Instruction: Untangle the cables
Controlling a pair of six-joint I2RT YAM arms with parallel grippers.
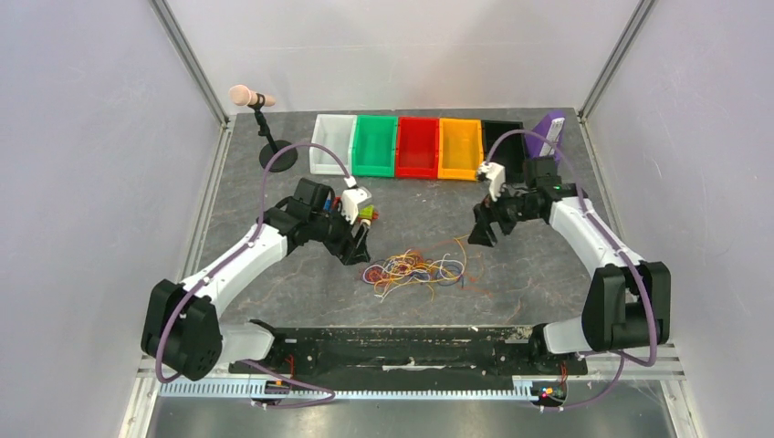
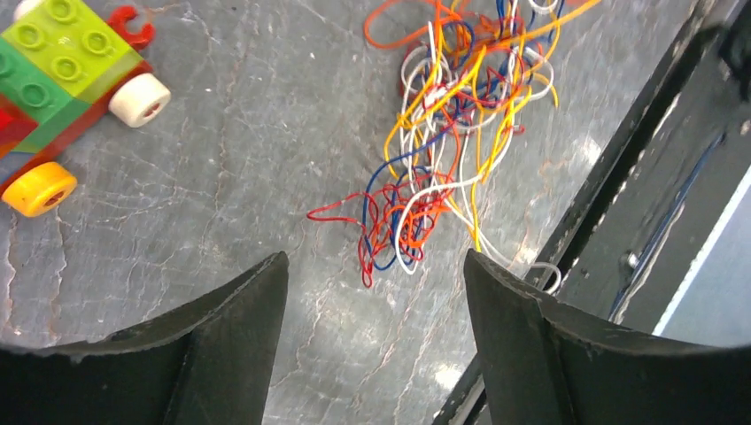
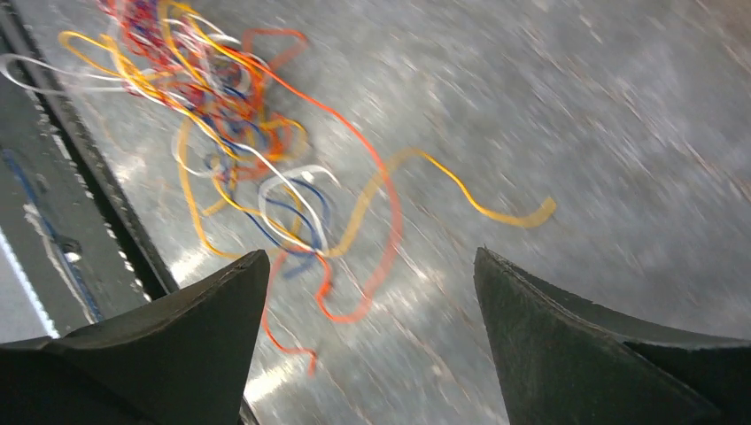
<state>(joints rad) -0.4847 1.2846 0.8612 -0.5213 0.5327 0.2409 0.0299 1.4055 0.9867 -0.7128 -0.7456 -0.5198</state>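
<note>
I expect the cables [image 1: 422,270] to stretch out together and stay knotted in the middle when I pull, because coloured loops [image 1: 398,267] cross through each other in a clump.
The cables [image 1: 415,269] lie as one loose tangle of thin orange, yellow, white, red and blue wires on the grey table, between the two arms. My left gripper [image 1: 359,248] hovers just left of the tangle, jaws wide apart and empty; in the left wrist view the cables [image 2: 447,133] lie ahead of the left gripper [image 2: 376,266]. My right gripper [image 1: 481,234] hangs to the tangle's upper right, open and empty. The right wrist view is blurred: the cables [image 3: 239,142] spread toward the upper left, and an orange strand reaches in front of the right gripper [image 3: 372,261].
A toy block car [image 2: 62,80] with white and yellow wheels sits by my left gripper. A row of bins [image 1: 420,146], white, green, red, orange and black, lines the back. A microphone stand [image 1: 269,137] is at back left. A black rail [image 1: 392,347] runs along the near edge.
</note>
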